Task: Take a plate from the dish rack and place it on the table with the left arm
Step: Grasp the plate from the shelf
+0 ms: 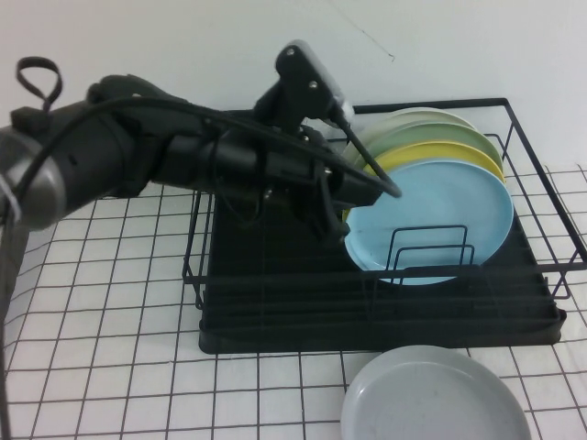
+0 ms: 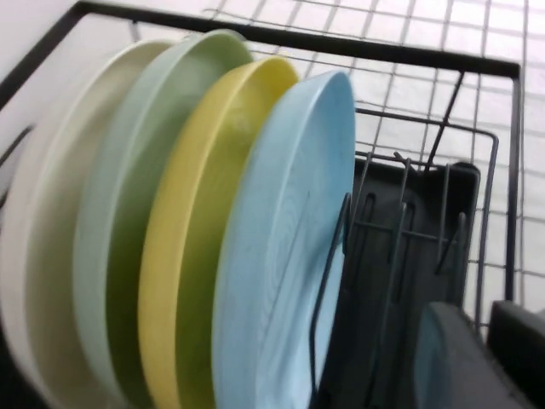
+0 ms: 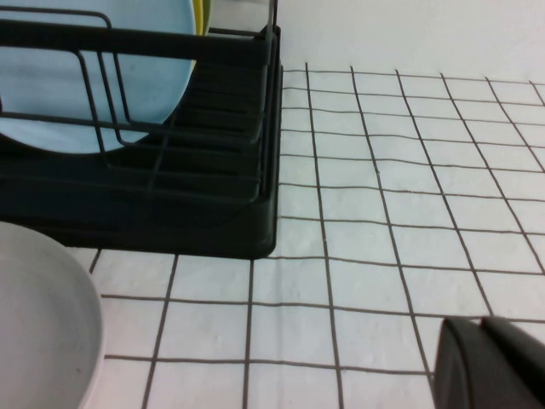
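My left gripper is to go on moving toward the blue plate's rim until its fingers straddle it, then close, as a gap (image 2: 201,328) separates the blue plate's rim (image 1: 355,251) from the yellow plate.
The light sky-blue plate (image 1: 440,211) stands upright at the front of a row of plates in the black wire dish rack (image 1: 367,321) on the white gridded table (image 1: 110,302). My left arm reaches over the rack, and my left gripper (image 1: 381,188) is at the plate's upper left rim. In the left wrist view the blue plate (image 2: 281,256) stands beside the gripper (image 2: 484,328), not between its fingers; the fingers (image 2: 443,358) are slightly apart and hold nothing. My right gripper (image 3: 490,328) is shut and low over the table, right of the rack (image 3: 213,204).
Behind the blue plate stand a yellow plate (image 2: 196,256), a pale green plate (image 2: 119,230) and a cream plate (image 2: 43,230). A pale grey plate (image 1: 436,399) lies flat on the table before the rack. Upright wire dividers (image 1: 431,247) stand in front of the blue plate.
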